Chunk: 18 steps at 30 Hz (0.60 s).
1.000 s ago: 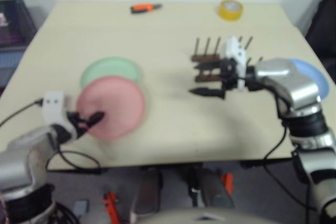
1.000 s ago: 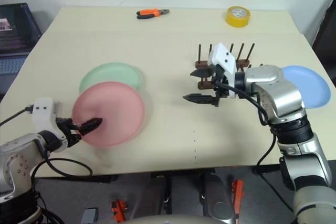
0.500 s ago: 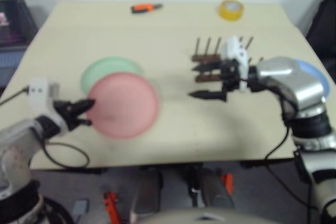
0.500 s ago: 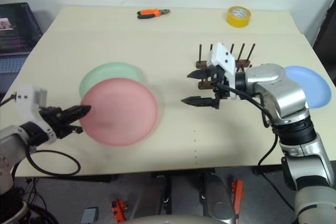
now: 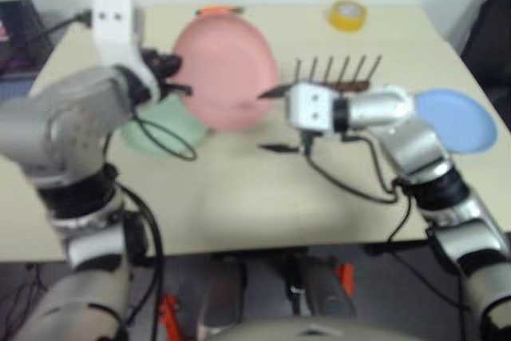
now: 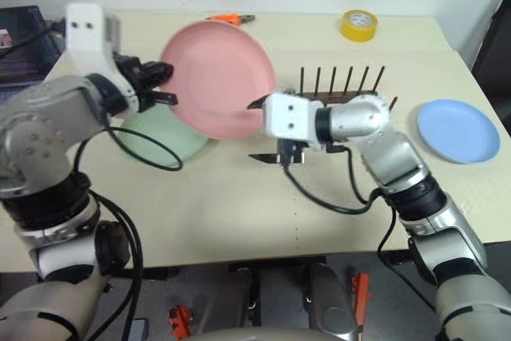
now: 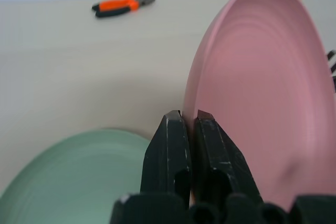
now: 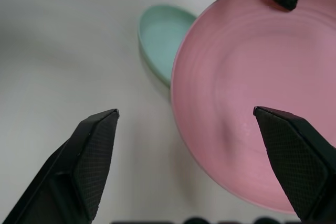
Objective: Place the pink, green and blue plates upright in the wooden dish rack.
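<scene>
The dish rack (image 6: 339, 95) stands on my right gripper's side, so next my right gripper takes the free edge of the pink plate (image 6: 251, 123) from my left gripper.
My left gripper (image 6: 164, 87) is shut on the rim of the pink plate (image 6: 217, 77) and holds it tilted nearly upright above the table; the left wrist view shows both fingers (image 7: 168, 145) pinching that rim. The green plate (image 6: 164, 140) lies flat on the table below it, partly hidden. My right gripper (image 6: 260, 130) is open, pointing left, its upper fingertip close to the pink plate's right edge. The wooden dish rack (image 5: 339, 84) stands behind the right forearm with no plates in it. At the right, the blue plate (image 6: 459, 129) lies flat.
Orange pliers (image 6: 231, 17) and a yellow tape roll (image 6: 357, 24) lie near the table's (image 6: 239, 205) far edge. Black cables hang from both wrists over the table. An open laptop (image 6: 20, 29) stands off the table's left side.
My left gripper shut on the pink plate's rim and raised it up and to the right, tipping it upright. The right gripper swung left toward the plate and rolled, still open.
</scene>
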### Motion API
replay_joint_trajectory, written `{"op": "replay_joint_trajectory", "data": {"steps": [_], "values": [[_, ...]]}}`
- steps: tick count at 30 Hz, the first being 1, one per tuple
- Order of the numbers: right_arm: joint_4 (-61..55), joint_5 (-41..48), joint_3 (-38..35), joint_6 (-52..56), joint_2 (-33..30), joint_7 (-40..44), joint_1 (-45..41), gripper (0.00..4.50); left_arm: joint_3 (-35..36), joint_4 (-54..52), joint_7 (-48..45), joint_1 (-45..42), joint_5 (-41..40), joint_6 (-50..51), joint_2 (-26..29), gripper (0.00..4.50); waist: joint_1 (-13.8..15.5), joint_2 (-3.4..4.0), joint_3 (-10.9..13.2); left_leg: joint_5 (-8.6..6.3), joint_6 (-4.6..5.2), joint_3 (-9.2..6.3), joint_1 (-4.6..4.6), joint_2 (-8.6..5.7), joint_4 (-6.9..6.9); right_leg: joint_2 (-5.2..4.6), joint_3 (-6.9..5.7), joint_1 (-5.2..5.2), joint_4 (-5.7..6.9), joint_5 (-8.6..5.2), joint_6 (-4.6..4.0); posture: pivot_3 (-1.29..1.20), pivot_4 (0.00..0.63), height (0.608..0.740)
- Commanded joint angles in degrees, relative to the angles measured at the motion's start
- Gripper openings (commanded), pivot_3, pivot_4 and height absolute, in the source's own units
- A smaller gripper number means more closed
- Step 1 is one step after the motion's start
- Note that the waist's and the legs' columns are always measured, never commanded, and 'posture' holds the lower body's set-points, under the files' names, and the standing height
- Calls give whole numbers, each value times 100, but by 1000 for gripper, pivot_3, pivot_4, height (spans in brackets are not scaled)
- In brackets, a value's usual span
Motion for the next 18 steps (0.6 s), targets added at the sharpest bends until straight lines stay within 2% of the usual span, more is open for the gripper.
{"op": "replay_joint_trajectory", "data": {"steps": [1, 5, 10, 14, 18], "values": [[151, -651, 296, -372, 256, -422, 47, 4500, -29, -103, 169, -297, 166, -111, -140, 14, 2, 0, 0, 1, -2, -2, -3, 2, -1, -2, -1, -1, -2, 0, -1, 0, 150, 740], [429, -1265, 588, -477, 567, -873, 246, 4500, 269, -134, 412, -556, 209, 202, -674, 14, 14, 0, 0, 8, -15, -7, -4, -2, 0, -3, -5, 0, 1, 0, -2, 0, 150, 740], [1060, -2091, 561, -570, 977, -2029, 263, 4500, 427, -352, 526, -637, 272, 646, -1059, 14, 9, -1, 0, 20, -31, -7, 6, -6, 2, -1, -4, 7, 7, 11, -9, 0, 150, 740], [1245, -2364, 523, -731, 1094, -2427, 291, 3572, 490, -475, 520, -632, 365, 858, -1113, 0, 1, 0, 0, 26, -37, -11, 10, -3, 2, 2, -5, 7, 10, 17, -14, 0, 150, 740], [1404, -2543, 474, -787, 1174, -2660, 198, 2149, 496, -524, 456, -573, 458, 926, -1028, 0, -4, 0, 0, 28, -42, -15, 11, -1, -4, 6, -6, 6, 10, 17, -16, 0, 150, 740]]}}
